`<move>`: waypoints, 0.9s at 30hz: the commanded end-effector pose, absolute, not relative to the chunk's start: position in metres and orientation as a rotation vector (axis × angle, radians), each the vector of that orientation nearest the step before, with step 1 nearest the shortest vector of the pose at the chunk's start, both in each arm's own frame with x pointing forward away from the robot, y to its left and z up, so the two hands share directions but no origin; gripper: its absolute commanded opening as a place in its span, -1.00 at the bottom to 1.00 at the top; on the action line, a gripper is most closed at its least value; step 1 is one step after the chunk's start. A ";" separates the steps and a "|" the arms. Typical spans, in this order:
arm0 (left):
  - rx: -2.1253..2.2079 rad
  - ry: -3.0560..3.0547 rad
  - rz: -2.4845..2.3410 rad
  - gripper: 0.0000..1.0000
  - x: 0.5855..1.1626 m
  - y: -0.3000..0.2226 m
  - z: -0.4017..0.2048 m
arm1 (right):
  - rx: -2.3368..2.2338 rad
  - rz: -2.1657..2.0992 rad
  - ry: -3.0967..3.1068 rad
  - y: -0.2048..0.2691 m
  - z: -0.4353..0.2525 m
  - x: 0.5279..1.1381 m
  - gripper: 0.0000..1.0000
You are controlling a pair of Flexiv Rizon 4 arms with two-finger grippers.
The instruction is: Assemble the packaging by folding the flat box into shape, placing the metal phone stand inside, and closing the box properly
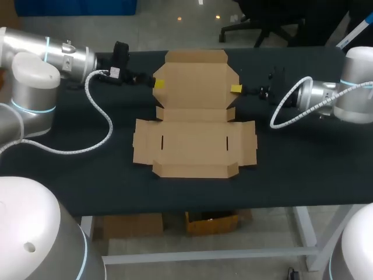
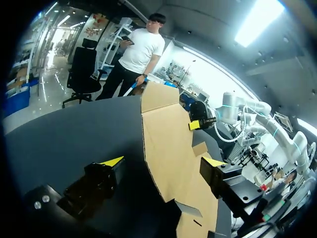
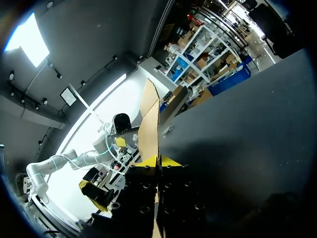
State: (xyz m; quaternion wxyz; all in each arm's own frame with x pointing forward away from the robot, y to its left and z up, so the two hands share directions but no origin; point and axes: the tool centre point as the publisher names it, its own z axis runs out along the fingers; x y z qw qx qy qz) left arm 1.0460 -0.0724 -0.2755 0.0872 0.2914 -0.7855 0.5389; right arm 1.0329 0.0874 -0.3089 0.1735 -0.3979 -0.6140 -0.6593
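The front part of the box (image 1: pixel 194 144) should come along when I lift the lid panel, because the box's creased strip (image 1: pixel 195 114) joins the two as one piece.
The flat brown cardboard box (image 1: pixel 195 140) lies unfolded in the middle of the dark table. Its rear lid panel (image 1: pixel 195 79) spans between my two grippers. My left gripper (image 1: pixel 159 83) is at the panel's left edge. In the left wrist view its fingers (image 2: pixel 162 162) stand wide open, with the cardboard (image 2: pixel 168 144) running between them and touching neither. My right gripper (image 1: pixel 236 88) is at the panel's right edge. In the right wrist view it (image 3: pixel 158 161) is shut on the thin cardboard flap (image 3: pixel 148 124), seen edge-on. No metal phone stand shows in any view.
A white cable (image 1: pixel 105 122) from the left arm loops over the table left of the box. Another cable (image 1: pixel 285 111) curves right of it. Bare dark table (image 1: pixel 303 175) surrounds the box, and the table's front edge is close to the box's front flap.
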 end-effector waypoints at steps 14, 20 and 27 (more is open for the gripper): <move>0.830 -2.314 1.629 1.00 1.053 -0.075 -0.279 | -1.053 -1.913 -1.752 0.093 -0.301 1.038 -1.00; 0.753 -2.291 1.673 1.00 1.052 -0.088 -0.278 | -1.051 -1.935 -1.763 0.092 -0.297 1.037 -1.00; 0.688 -2.288 1.699 0.80 1.052 -0.099 -0.276 | -1.048 -1.959 -1.761 0.090 -0.294 1.037 -1.00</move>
